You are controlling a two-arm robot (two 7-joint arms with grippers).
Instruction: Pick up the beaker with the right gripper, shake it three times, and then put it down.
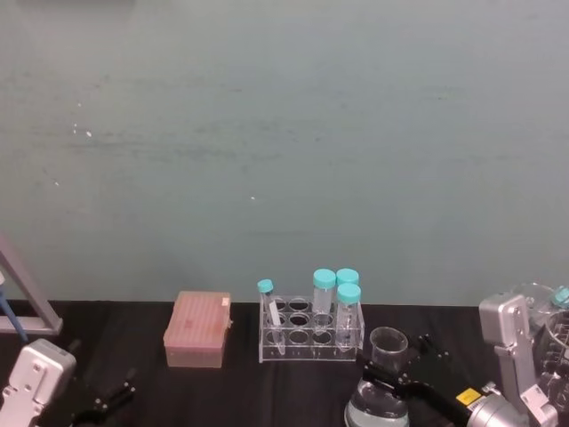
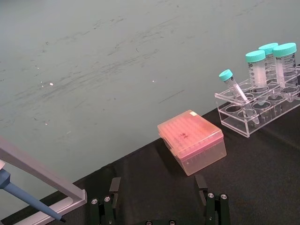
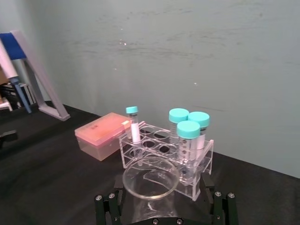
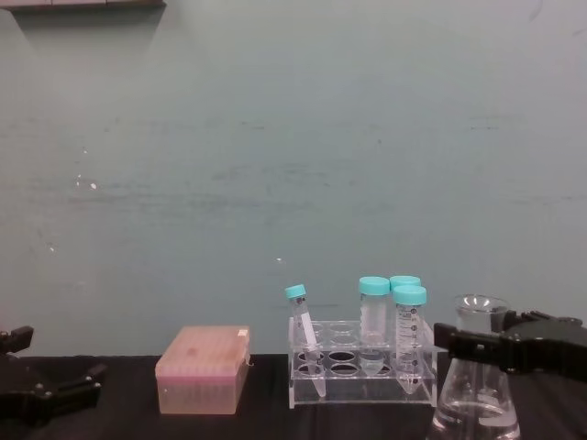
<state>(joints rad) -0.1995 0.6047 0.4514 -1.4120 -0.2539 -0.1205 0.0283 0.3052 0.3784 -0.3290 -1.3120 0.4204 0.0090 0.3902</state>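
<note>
A faint waterline (image 4: 472, 406) can be seen low in the beaker (image 4: 476, 380), so clear liquid should slosh around inside the beaker's wide base when I shake it.
The beaker (image 1: 384, 384) is a clear glass conical flask standing at the front right of the black table, just in front of the tube rack. It also shows in the chest view (image 4: 477, 394) and close up in the right wrist view (image 3: 151, 180). My right gripper (image 1: 389, 381) reaches in from the right, one black jaw on each side of the flask's neck (image 4: 481, 348). The fingers (image 3: 108, 206) stand apart from the glass, so the gripper is open. My left gripper (image 1: 105, 402) rests low at the front left, open and holding nothing.
A clear rack (image 1: 311, 331) with several teal-capped tubes stands right behind the flask. A pink tip box (image 1: 197, 329) sits left of it. A grey pipette stand (image 1: 25, 298) leans at the far left. A teal wall closes off the back of the table.
</note>
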